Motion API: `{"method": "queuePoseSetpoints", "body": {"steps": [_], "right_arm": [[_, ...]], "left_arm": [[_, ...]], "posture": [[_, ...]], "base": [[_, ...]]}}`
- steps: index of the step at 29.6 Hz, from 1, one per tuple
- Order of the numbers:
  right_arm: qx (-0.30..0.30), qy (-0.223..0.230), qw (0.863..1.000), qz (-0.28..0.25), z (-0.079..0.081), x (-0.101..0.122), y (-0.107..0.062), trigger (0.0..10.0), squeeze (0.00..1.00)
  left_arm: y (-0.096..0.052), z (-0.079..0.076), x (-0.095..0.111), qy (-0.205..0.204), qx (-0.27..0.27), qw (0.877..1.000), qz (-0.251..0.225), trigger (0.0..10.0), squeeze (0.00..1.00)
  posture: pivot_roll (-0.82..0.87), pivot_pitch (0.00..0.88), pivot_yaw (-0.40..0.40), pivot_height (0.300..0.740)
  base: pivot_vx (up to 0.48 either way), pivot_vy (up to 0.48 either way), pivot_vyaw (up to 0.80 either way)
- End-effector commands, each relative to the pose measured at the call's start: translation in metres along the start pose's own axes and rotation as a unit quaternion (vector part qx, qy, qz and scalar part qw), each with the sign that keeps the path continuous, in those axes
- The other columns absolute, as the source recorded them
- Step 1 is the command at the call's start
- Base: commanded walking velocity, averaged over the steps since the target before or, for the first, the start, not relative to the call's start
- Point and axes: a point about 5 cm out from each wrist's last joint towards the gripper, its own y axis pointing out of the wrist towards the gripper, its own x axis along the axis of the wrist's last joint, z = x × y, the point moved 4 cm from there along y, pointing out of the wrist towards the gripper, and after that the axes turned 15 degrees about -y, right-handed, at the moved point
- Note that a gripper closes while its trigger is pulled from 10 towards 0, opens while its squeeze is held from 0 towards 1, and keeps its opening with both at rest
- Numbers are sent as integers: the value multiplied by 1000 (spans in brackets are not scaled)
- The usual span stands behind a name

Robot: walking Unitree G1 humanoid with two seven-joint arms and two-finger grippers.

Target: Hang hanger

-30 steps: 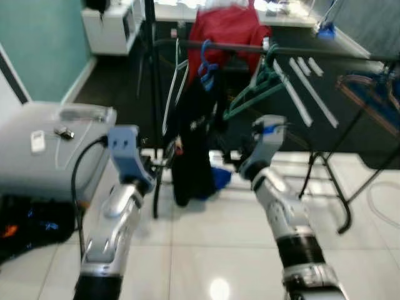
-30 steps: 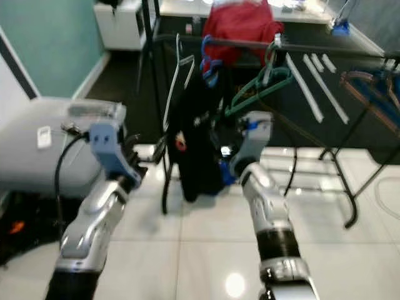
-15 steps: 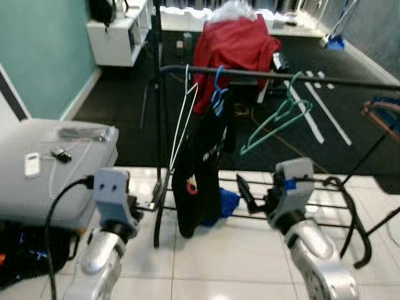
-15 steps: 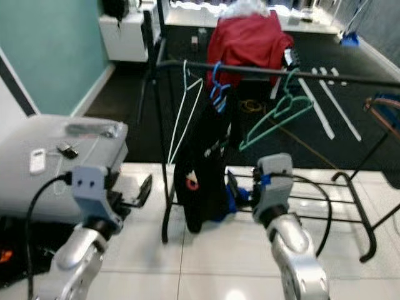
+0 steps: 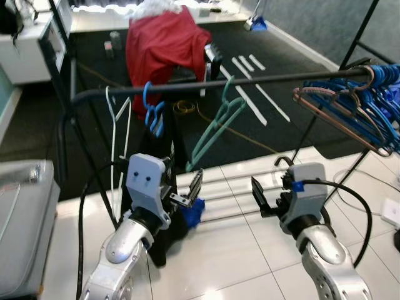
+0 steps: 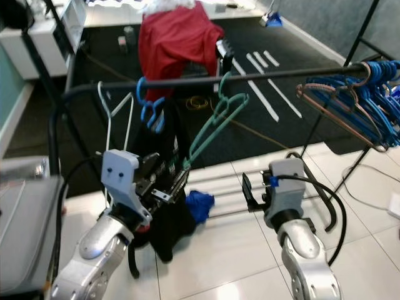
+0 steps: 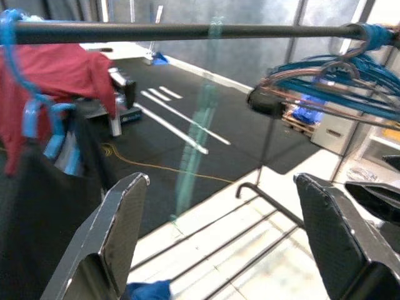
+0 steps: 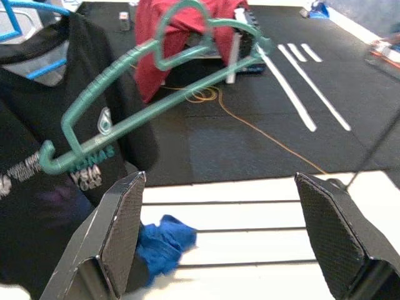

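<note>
The blue hanger's arms (image 7: 62,147) run inside the black garment (image 7: 53,215), so I expect the garment to follow, hanging limp, when I lift the hanger off the rail.
A black rail (image 5: 250,79) crosses in front of me at chest height. On it hang a thin white hanger (image 5: 119,125), a blue hanger (image 5: 152,111) carrying a black printed garment (image 6: 169,206), and a bare green hanger (image 5: 215,125) that tilts sideways. A thick bunch of blue hangers (image 5: 375,87) and a brown one (image 5: 331,106) crowd the right end. My left gripper (image 5: 187,190) is open and empty, just below and left of the green hanger (image 7: 194,144). My right gripper (image 5: 264,199) is open and empty, lower right of the green hanger (image 8: 156,106).
A red cloth (image 5: 162,44) drapes over something behind the rail on a dark mat with white stripes (image 5: 250,81). The rack's floor bars (image 5: 231,187) and a blue rag (image 5: 194,212) lie low ahead. A grey case (image 5: 25,219) stands at left.
The camera has swung to the right, so the bunch of blue hangers has come into view and the grey case has slid to the left edge. Both grippers remain open and empty.
</note>
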Motion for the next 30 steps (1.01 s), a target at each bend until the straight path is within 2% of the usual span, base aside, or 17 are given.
{"method": "queuePoseSetpoints", "body": {"steps": [1,5,6,8,13,17,19,30], "right_arm": [[4,-5,1000,6,2,-2,-1,10000,0],[6,-2,1000,6,3,-2,-1,10000,0],[7,-1,1000,6,4,-2,-1,10000,0],[8,2,1000,7,4,-2,-1,10000,0],[8,5,1000,9,4,-1,-2,10000,0],[7,5,1000,9,4,-1,-2,10000,0],[8,7,1000,10,4,-1,-3,10000,0],[10,9,1000,11,3,0,-3,10000,0]], "left_arm": [[0,9,-3,2,24,1000,8,10000,0],[4,13,2,-3,43,999,-5,10000,0],[5,14,2,5,47,999,-3,10000,0],[5,26,0,58,88,994,11,10000,0],[2,35,-1,78,113,990,19,10000,0],[0,37,-1,79,118,990,21,10000,0],[-9,50,-1,85,146,985,28,10000,0],[-23,60,6,93,180,979,31,10000,0]], "posture": [[-117,101,-38,740],[-120,99,-37,740],[-120,98,-36,740],[-121,98,-34,740],[-125,106,-32,740],[-125,111,-32,740],[-122,116,-33,740],[-119,125,-30,740]], "base": [[371,0,0],[369,0,0],[360,0,0],[274,0,0],[49,0,0],[0,0,0],[0,0,0],[0,0,0]]}}
